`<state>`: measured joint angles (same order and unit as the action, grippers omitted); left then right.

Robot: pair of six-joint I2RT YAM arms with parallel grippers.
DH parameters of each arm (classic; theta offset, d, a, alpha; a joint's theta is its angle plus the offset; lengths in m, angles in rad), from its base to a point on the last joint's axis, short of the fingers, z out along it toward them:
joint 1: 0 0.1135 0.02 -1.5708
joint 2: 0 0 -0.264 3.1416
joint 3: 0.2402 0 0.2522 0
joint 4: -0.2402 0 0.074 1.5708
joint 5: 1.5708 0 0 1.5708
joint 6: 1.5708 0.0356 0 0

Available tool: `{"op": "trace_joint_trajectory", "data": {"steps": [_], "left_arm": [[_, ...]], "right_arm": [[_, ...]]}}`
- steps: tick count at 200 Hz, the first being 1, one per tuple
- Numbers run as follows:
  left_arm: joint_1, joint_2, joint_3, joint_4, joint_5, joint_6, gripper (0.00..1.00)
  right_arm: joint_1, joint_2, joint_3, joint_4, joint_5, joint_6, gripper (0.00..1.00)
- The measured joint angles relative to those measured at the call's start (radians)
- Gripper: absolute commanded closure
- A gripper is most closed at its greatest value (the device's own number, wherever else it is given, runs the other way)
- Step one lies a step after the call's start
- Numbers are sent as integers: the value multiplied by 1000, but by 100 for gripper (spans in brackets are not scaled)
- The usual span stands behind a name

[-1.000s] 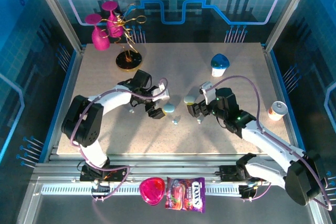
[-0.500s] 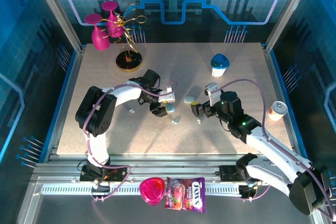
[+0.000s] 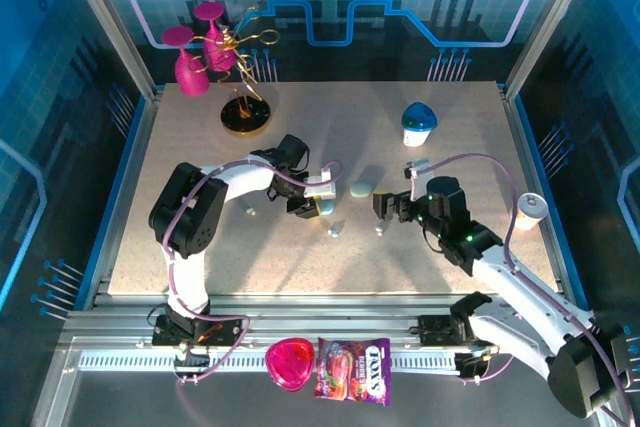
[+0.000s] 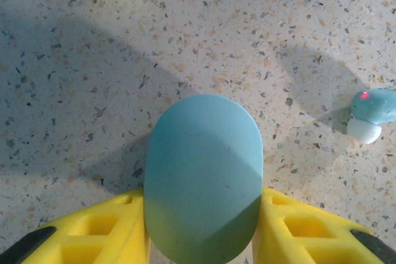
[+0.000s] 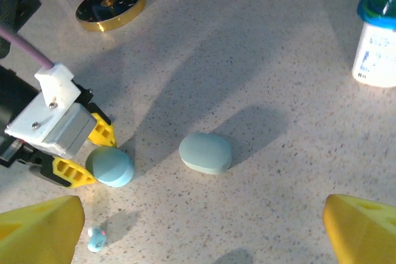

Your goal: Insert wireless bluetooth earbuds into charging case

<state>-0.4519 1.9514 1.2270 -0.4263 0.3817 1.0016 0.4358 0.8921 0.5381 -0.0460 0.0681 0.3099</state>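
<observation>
I should expect to find empty sockets inside the closed charging case when I open it, because a light-blue earbud is lying loose beside the case.
The light-blue pebble-shaped charging case lies closed on the table. My left gripper is shut on it, one yellow finger pressed against each side. In the right wrist view the charging case sits between those fingers. One earbud with a red light lies just right of the case. The top view shows two earbuds on the table near the front. My right gripper is open and holds nothing, hovering a little right of the second earbud.
A pale mint oval pebble lies between the two grippers. A blue-topped white container stands at the back right. A gold-based stand with pink cups is at the back left. A small can sits at the right edge.
My left gripper has shut onto the charging case. The right gripper has drawn back to the right, away from the mint pebble, still open.
</observation>
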Motion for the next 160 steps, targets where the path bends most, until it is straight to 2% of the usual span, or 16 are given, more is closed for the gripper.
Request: {"op": "trace_joint_trajectory", "data": {"steps": [31,70,96,129,160], "left_arm": [[0,-23,-21,13,0,-2,60],[-2,-141,-42,12,8,-13,60],[-18,-253,-42,12,25,-27,60],[-56,-345,-40,9,64,-40,60],[-84,-393,-38,0,98,-64,60]], "right_arm": [[-110,-1,3,-39,-138,153,0],[-224,33,42,-67,-392,355,0],[-228,109,55,-18,-557,479,0],[-200,241,42,170,-711,668,3],[-119,374,32,408,-779,826,15]]}}
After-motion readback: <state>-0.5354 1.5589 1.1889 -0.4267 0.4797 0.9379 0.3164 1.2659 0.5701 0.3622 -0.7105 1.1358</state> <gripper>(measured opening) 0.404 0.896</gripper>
